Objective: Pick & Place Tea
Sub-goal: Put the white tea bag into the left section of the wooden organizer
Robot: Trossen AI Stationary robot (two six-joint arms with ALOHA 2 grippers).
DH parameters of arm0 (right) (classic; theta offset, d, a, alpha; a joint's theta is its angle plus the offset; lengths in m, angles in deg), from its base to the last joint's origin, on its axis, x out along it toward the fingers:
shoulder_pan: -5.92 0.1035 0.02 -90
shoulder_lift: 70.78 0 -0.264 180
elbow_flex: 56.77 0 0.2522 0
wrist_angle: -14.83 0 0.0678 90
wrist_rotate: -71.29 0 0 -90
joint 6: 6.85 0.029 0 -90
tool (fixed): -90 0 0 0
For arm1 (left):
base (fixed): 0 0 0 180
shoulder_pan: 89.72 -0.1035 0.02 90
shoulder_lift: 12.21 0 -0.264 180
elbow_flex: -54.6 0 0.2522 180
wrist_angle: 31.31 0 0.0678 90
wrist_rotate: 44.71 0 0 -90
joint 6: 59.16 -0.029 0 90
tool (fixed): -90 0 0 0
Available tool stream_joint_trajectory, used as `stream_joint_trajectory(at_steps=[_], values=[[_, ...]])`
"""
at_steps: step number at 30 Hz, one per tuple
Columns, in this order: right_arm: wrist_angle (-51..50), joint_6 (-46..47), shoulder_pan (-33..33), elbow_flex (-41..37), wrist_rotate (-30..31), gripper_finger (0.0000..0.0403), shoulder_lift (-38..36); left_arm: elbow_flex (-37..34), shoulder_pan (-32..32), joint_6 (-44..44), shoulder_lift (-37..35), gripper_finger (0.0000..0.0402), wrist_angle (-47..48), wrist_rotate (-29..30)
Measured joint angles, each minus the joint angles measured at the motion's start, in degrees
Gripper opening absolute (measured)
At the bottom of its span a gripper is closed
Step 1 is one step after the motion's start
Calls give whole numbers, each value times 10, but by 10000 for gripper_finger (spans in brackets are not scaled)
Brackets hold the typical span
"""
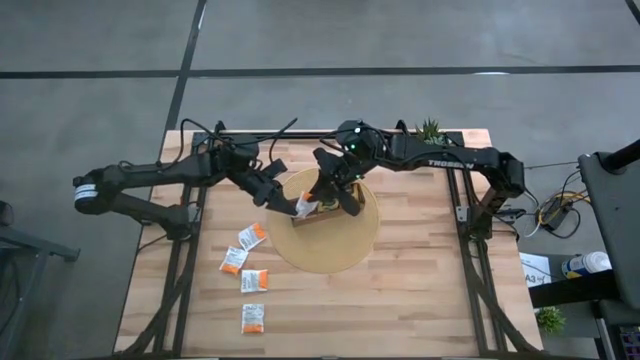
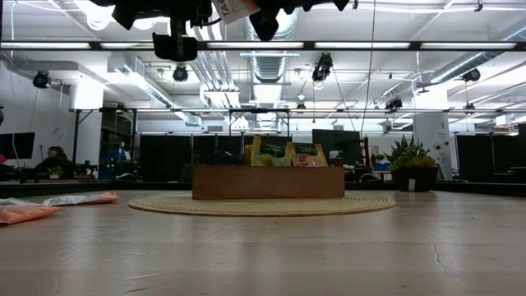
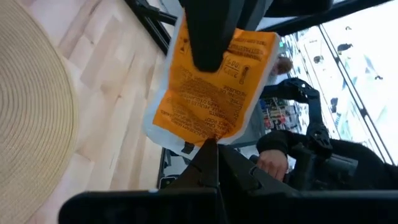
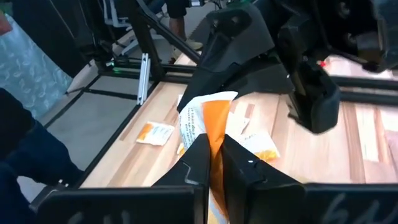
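My left gripper's fingers are facing the sachet's orange side (image 3: 202, 106) broadside, so next my right gripper turns the sachet edge-on before my left gripper takes it.
One white-and-orange tea sachet (image 3: 211, 93) hangs in the air between my two grippers, above the left end of the brown wooden tray (image 2: 268, 182). My left gripper (image 1: 290, 207) is shut on one end of it and my right gripper (image 1: 318, 197) on the other. The tray stands on a round woven mat (image 1: 340, 245) and has yellow-green and orange-red sachets (image 2: 283, 153) standing upright in it. Several more white-and-orange sachets (image 1: 250, 275) lie flat on the table, near-left of the mat. My left gripper pinches the sachet's edge (image 3: 205, 134) between its two fingers, coming from the table's left. The sachet is lifted clear of table and tray. My right gripper pinches the opposite end (image 4: 214, 124) between its two fingers, coming from the right and slanting slightly down. One of its fingers (image 3: 211, 37) lies across the sachet's orange face.
A small potted plant (image 1: 430, 130) stands at the table's far edge, right of the tray. The loose sachets lie between the mat and the near-left corner. People show beyond the table, with a hand (image 3: 273, 163) in the left wrist view.
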Motion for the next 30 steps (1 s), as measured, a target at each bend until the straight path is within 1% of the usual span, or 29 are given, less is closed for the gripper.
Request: stream_joint_trajectory(at_steps=[5, 13, 18, 20, 23, 27, 30], values=[[-35, 2, 1, 0, 1, 19, -16, 0, 0, 1, -2, 0, 8, 7], [-89, 2, 0, 0, 6, 18, -54, 0, 0, -45, -3, 0, 17, 19], [-114, 2, 1, -1, 9, 18, -66, 0, 0, -58, -3, 3, 14, 24], [-116, 6, 1, -1, 13, 17, -74, 0, 0, -67, -3, 13, 0, 26], [-116, 20, 0, 0, 37, 17, -85, 0, 1, -78, -3, 42, -23, 39], [-118, 46, 0, -1, 80, 17, -101, 0, 0, -108, -3, 90, -38, 58], [-117, 55, 0, 0, 129, 17, -122, 0, 0, -146, -3, 116, -45, 80]])
